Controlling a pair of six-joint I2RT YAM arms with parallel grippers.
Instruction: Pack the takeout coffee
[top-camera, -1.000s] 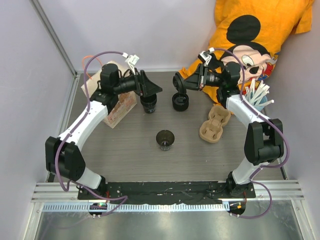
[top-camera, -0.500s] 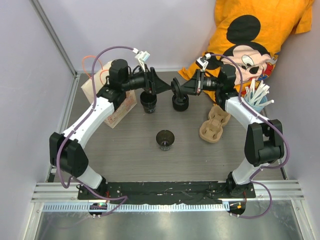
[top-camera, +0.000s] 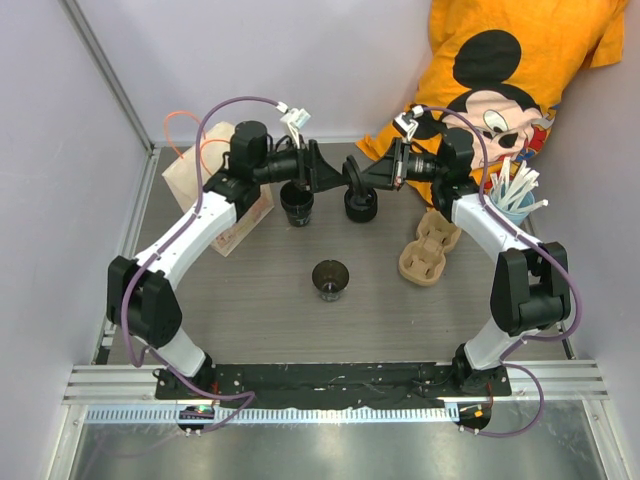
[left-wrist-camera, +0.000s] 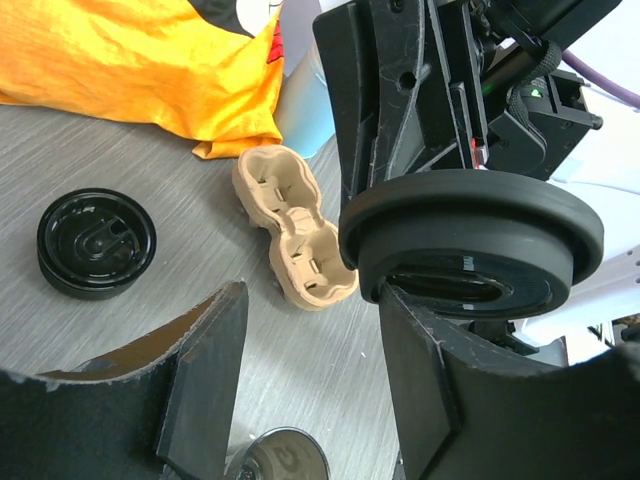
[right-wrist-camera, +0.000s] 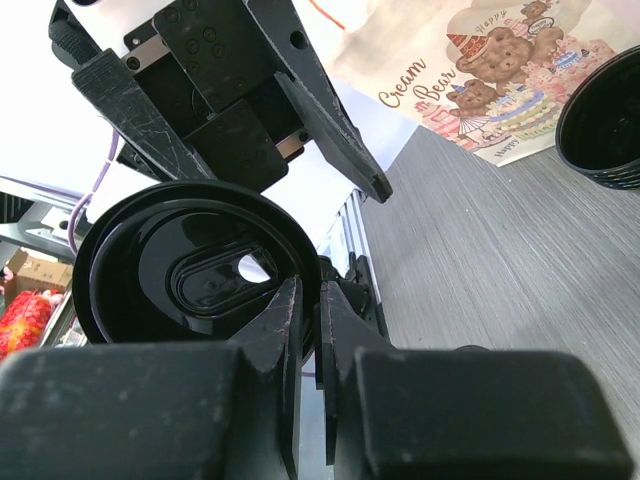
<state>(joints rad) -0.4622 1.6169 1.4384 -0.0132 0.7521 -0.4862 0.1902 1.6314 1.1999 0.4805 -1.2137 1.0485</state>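
Note:
Next, my left gripper grabs the black lid by its opposite rim and turns it flatter before my right gripper takes hold of it again, because the lid is standing on edge in my right gripper.
A black lid stands on edge in the air, and my right gripper is shut on its rim. In the top view that lid hangs just right of my left gripper, above the far middle of the table. My left gripper is open, with bare table showing between its fingers and the held lid just above its right finger. A black cup stands below the left gripper, to the right of the paper bag. Another dark cup stands mid-table. A second black lid lies flat.
The beige pulp carrier lies on the right, beside a light blue cup of white straws. An orange printed cloth drapes the back right corner. The printed bag stands upright at the back left.
My left gripper has swung right toward the held lid and its jaws have narrowed. The right gripper has moved slightly left with the lid.

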